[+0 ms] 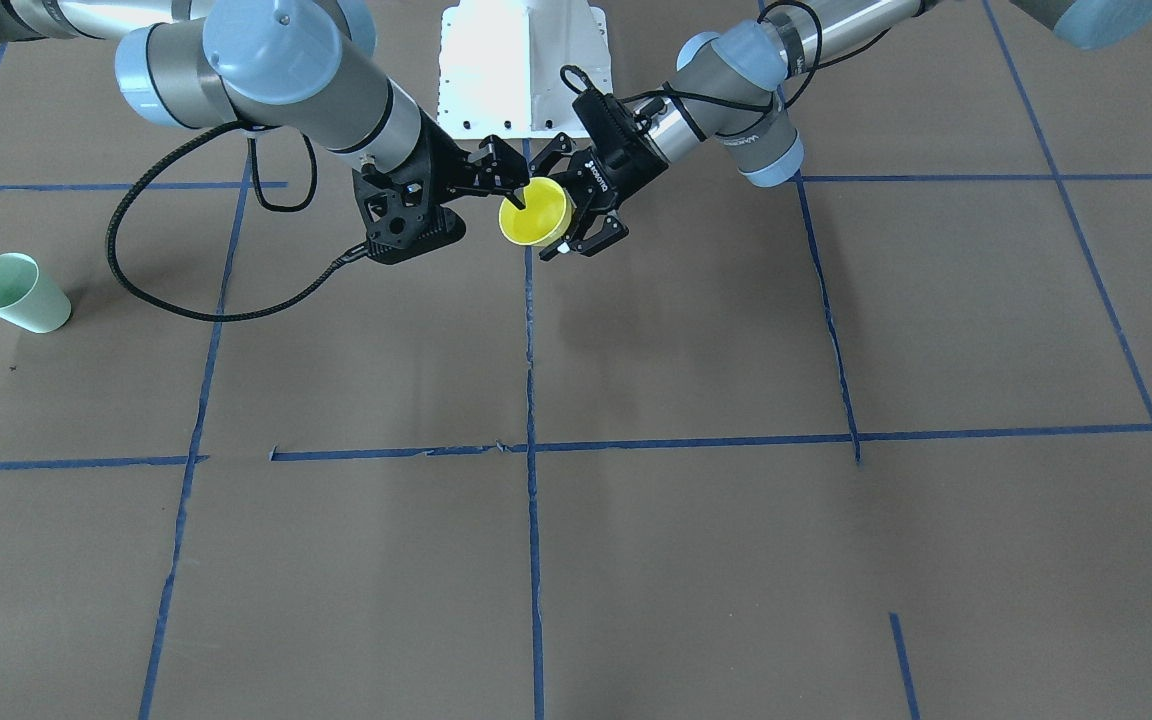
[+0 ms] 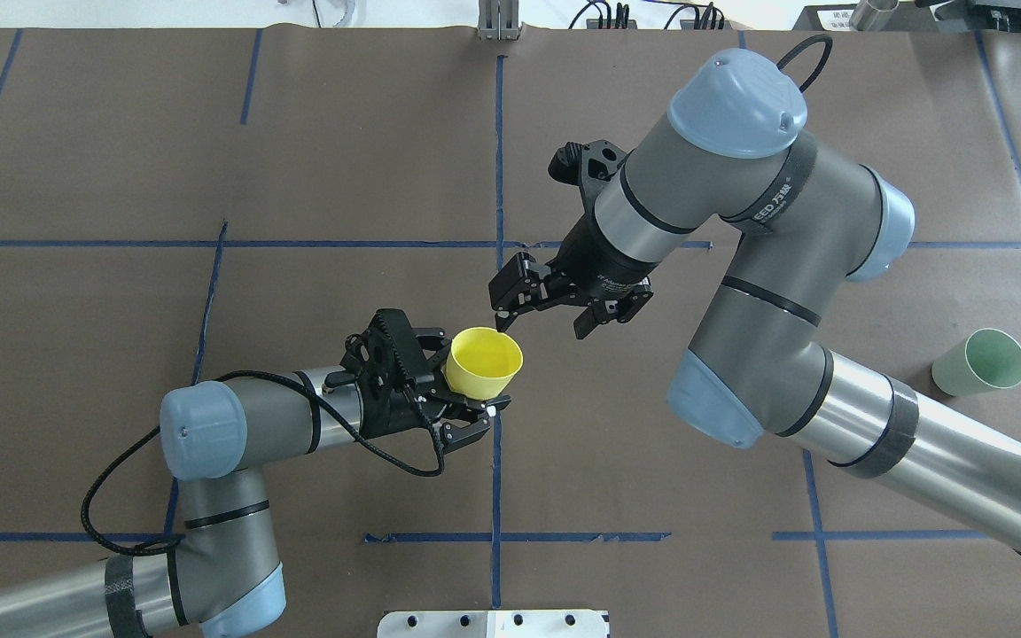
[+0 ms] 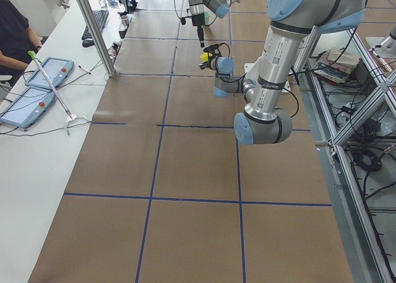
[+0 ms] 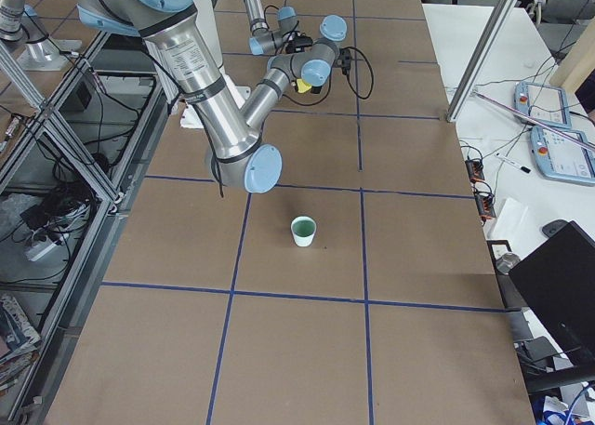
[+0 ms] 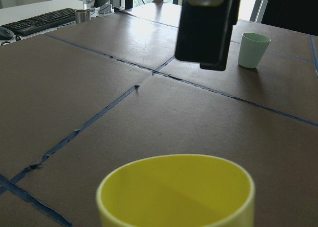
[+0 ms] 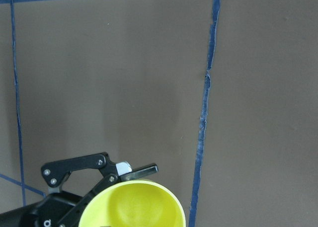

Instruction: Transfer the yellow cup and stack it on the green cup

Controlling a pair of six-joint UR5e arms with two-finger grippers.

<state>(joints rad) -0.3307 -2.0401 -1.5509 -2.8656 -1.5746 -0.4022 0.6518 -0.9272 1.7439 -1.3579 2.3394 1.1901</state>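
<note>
My gripper will lower the yellow cup [image 1: 536,214], which should sink in almost to its rim, since the green cup's opening [image 1: 4,282] is wider than its base.
My left gripper [image 2: 468,383] is shut on the yellow cup [image 2: 484,363] and holds it tilted above the table near the centre line. The cup also shows in the front view [image 1: 534,212], the left wrist view [image 5: 176,187] and the right wrist view [image 6: 131,204]. My right gripper [image 2: 544,321] is open just beyond the cup, jaws spread. One fingertip [image 1: 516,198] is at the cup's rim; I cannot tell whether it touches. The green cup [image 2: 980,361] stands upright on the table far to my right, also seen in the front view [image 1: 21,292] and the left wrist view [image 5: 253,49].
Blue tape lines [image 2: 497,177] cross the brown table. The white robot base plate [image 1: 524,70] is at my near edge. A black cable [image 1: 166,300] loops below my right arm. Operators' desks with tablets [image 3: 37,85] stand along the table's long side, opposite the base plate.
</note>
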